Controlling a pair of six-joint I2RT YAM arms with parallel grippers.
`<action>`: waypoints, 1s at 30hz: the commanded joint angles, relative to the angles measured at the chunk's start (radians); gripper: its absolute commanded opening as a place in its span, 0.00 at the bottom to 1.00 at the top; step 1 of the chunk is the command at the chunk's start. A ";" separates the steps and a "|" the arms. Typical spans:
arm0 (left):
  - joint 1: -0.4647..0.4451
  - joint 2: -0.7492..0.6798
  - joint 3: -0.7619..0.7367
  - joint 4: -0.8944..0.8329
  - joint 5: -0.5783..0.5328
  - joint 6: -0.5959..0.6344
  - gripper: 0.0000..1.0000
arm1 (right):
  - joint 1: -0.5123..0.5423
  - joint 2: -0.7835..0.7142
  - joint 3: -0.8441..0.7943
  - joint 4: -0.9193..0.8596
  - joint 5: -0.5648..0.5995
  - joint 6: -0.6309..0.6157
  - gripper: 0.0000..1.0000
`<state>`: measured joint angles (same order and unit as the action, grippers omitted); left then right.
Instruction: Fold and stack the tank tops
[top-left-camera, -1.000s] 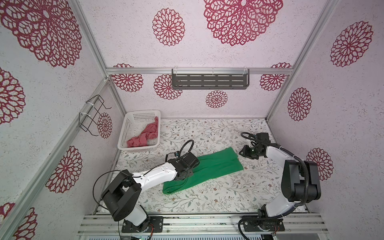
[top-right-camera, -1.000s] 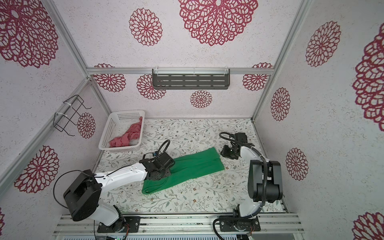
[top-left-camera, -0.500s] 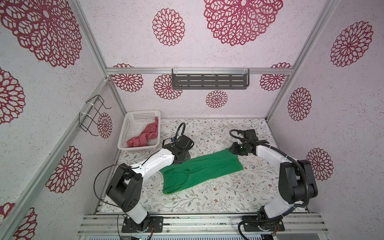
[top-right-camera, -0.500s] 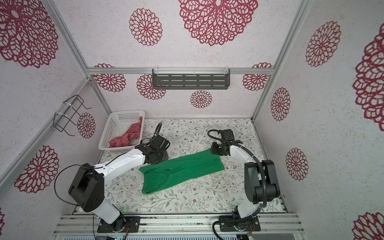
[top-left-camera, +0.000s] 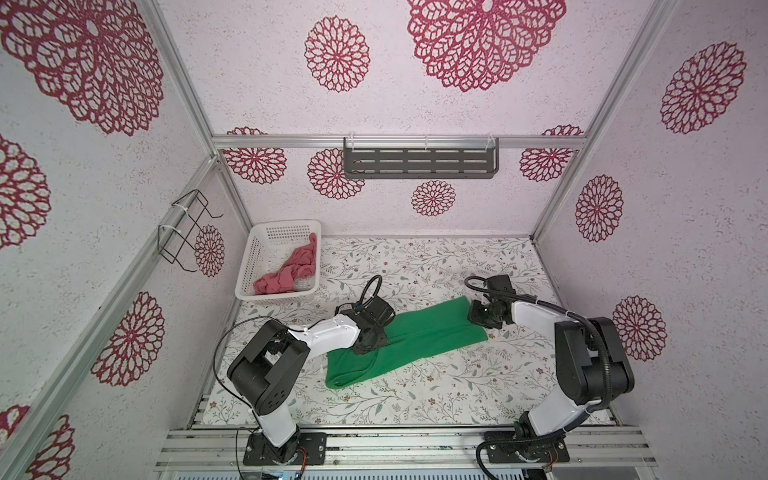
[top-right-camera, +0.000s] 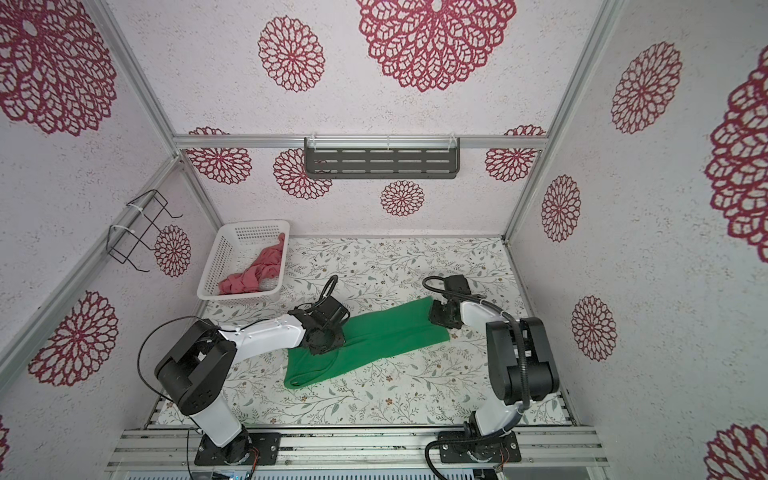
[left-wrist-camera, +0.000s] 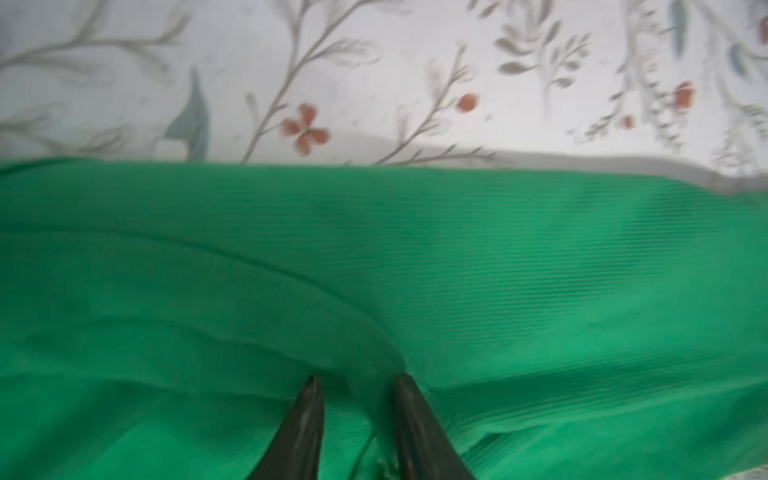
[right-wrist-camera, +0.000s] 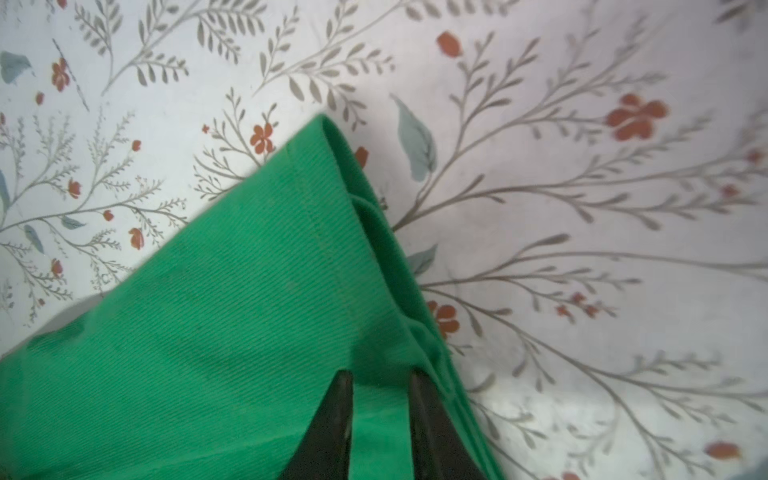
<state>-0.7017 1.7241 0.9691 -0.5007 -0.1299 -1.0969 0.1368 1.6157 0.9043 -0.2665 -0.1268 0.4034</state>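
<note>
The green tank top's neckline (top-left-camera: 357, 377) is toward the left, so next my left gripper swings it around to the back while my right gripper moves its hemmed end (top-left-camera: 479, 335) to the front.
The green tank top (top-left-camera: 424, 336) (top-right-camera: 386, 332) lies on the floral table as a long, narrow folded strip running diagonally from front left to back right. My left gripper (top-left-camera: 370, 343) (top-right-camera: 322, 343) sits on its left part. In the left wrist view its fingers (left-wrist-camera: 357, 382) pinch a raised ridge of the green cloth (left-wrist-camera: 498, 270). My right gripper (top-left-camera: 478, 320) (top-right-camera: 440, 318) is at the strip's right end. Its fingers (right-wrist-camera: 380, 378) are closed on green fabric beside the hemmed edge (right-wrist-camera: 228, 311). The pink-red tank top (top-left-camera: 291, 270) (top-right-camera: 253, 274) lies crumpled in the basket.
The white perforated basket (top-left-camera: 247, 266) (top-right-camera: 216, 257) stands at the back left of the table. A black wire rack (top-left-camera: 185, 232) hangs on the left wall. A dark slotted shelf (top-left-camera: 419, 162) is fixed to the back wall. Walls enclose the table on three sides.
Half a second ago both grippers were at the far edge of the narrow green strip. They have since come toward the front, and the top is still the same strip.
</note>
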 joint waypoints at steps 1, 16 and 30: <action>0.001 -0.045 0.018 -0.092 -0.025 0.013 0.38 | -0.049 -0.082 -0.005 0.005 0.008 0.018 0.30; 0.048 -0.023 0.011 -0.199 0.043 0.054 0.37 | 0.220 -0.018 0.133 -0.027 0.081 -0.154 0.19; 0.057 0.190 0.030 -0.013 0.062 0.045 0.31 | 0.230 0.036 -0.074 -0.005 0.139 0.010 0.08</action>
<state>-0.6525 1.7607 1.0000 -0.6796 -0.0952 -1.0706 0.3698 1.7058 0.9180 -0.2092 -0.0277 0.3386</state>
